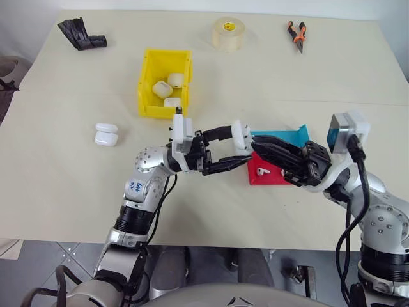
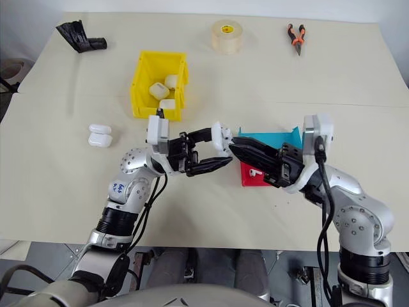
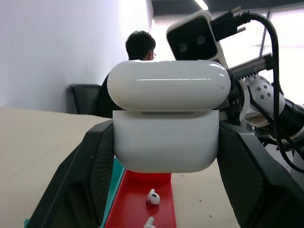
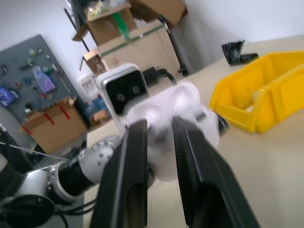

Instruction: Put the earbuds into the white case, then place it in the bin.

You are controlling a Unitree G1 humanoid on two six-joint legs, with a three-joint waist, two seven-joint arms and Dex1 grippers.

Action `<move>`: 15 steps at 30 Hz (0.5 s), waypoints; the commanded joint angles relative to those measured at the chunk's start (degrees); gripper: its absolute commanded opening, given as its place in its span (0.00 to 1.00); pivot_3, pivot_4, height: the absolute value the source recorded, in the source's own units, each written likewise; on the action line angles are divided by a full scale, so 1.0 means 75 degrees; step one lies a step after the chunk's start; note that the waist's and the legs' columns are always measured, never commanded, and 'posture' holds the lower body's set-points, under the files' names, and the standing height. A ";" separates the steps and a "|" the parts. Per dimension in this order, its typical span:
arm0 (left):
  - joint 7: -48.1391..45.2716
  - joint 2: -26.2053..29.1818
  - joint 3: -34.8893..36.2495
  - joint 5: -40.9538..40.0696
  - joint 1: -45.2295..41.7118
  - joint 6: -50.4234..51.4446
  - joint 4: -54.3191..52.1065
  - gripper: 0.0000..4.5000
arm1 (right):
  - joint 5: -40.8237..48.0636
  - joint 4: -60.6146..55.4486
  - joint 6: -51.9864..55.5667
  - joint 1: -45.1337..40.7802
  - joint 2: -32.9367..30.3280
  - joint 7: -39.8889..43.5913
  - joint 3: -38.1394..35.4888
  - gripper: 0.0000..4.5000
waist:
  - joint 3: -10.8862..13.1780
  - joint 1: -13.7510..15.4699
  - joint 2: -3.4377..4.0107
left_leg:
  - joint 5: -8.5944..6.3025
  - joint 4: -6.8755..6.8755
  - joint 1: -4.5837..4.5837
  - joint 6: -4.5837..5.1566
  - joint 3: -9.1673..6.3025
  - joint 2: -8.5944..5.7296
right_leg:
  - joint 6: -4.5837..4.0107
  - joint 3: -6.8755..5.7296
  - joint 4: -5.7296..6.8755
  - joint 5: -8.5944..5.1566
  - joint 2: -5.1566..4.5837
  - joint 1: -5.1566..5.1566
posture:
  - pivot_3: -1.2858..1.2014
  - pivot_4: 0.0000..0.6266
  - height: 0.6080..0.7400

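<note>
The white case's lid [image 4: 164, 105] is open toward my right gripper. My right gripper should move back and push the lid's back [image 3: 168, 85] to close it before the case goes to the bin.
My left gripper [image 1: 243, 146] is shut on the white case [image 1: 240, 135], holding it in the air above the table's middle. In the left wrist view the case [image 3: 166, 137] sits between both black fingers [image 3: 83, 185], with a thin grey seam under its lid. Two earbuds [image 3: 153, 196] lie in the red tray [image 1: 259, 178] below. My right gripper [image 1: 257, 151] points left at the case with its tips right beside it; its fingers [image 4: 137, 156] stand a narrow gap apart, and I cannot tell if they touch it. The yellow bin [image 1: 146, 86] stands further back on the left.
Three white cases [image 1: 167, 88] lie in the bin and one more [image 1: 106, 134] on the table at the left. A teal tray [image 1: 289, 137] adjoins the red one. A tape roll [image 1: 228, 33], pliers [image 1: 296, 33] and a black object [image 1: 80, 33] line the far edge.
</note>
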 commanded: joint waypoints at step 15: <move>-0.0228 0.0903 -0.0037 0.0624 -0.0050 -0.0451 -0.0136 0.62 | -0.1131 0.0913 -0.0732 -0.0298 -0.1429 0.1202 -0.0376 0.75 | 0.0000 0.0007 -0.0001 | 0.0000 0.0001 0.0000 0.0001 0.0002 -0.0001 | 0.0000 0.0001 -0.0002 0.0000 -0.0001 0.0000 | 0.52 0.24 1.00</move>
